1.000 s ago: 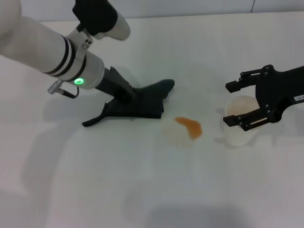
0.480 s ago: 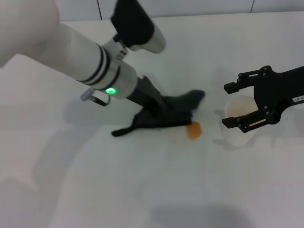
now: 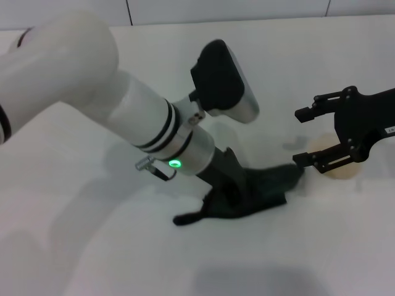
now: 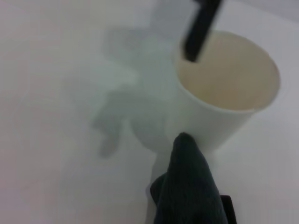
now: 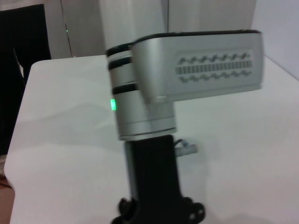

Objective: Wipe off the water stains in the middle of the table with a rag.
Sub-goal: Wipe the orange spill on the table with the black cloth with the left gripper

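The rag's tip [image 3: 297, 173] is touching the white paper cup's side. My left gripper should wipe the rag back over the table's middle [image 3: 157, 200], away from the cup.
My left gripper [image 3: 233, 192] is shut on the rag [image 3: 256, 192], a dark green-black cloth pressed flat on the white table [image 3: 92, 246]. The rag's tip reaches the white paper cup [image 3: 338, 166]. In the left wrist view the rag [image 4: 187, 191] touches the cup's [image 4: 229, 93] wall. The orange water stain is hidden, no trace of it shows around the rag. My right gripper [image 3: 300, 137] is open at the right, its fingers above the cup; the nearer one shows across the cup's opening.
The right wrist view shows my left arm's silver wrist [image 5: 154, 88] with its green light standing over the table [image 5: 56, 140]. The table's far edge [image 3: 278, 18] runs along the back.
My left arm has dragged the rag to the right and nearer across the stain, which showed before and is now covered. The cup sits a little farther right. The right gripper has not moved.
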Robot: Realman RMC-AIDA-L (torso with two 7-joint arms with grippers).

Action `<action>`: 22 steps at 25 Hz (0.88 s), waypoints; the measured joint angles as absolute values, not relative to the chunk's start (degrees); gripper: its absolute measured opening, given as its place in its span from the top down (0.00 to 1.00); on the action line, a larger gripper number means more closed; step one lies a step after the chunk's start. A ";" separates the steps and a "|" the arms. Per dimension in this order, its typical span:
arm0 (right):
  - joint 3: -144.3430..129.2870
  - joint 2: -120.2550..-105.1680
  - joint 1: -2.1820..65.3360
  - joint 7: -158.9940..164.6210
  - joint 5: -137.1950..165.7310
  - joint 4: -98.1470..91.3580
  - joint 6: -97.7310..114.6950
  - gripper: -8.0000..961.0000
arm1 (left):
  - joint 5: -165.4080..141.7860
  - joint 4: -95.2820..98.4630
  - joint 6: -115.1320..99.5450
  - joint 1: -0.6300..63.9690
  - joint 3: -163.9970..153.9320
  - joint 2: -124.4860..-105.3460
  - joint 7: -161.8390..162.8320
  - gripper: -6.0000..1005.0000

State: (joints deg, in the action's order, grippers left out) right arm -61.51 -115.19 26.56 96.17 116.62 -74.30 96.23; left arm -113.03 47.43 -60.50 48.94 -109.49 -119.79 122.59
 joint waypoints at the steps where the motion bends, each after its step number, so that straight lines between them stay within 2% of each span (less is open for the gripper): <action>1: -61.39 -115.18 26.50 96.17 116.62 -74.33 96.23 0.14 | -113.00 48.79 -61.14 48.21 -109.59 -119.79 122.78 0.93; 7: -61.01 -115.14 26.44 96.13 116.62 -74.37 96.22 0.14 | -114.28 56.06 -64.72 44.54 -109.66 -119.79 124.44 0.93; 22: -60.99 -115.10 26.34 96.06 116.63 -74.36 95.98 0.14 | -130.38 49.74 -59.73 43.75 -95.94 -119.51 128.70 0.93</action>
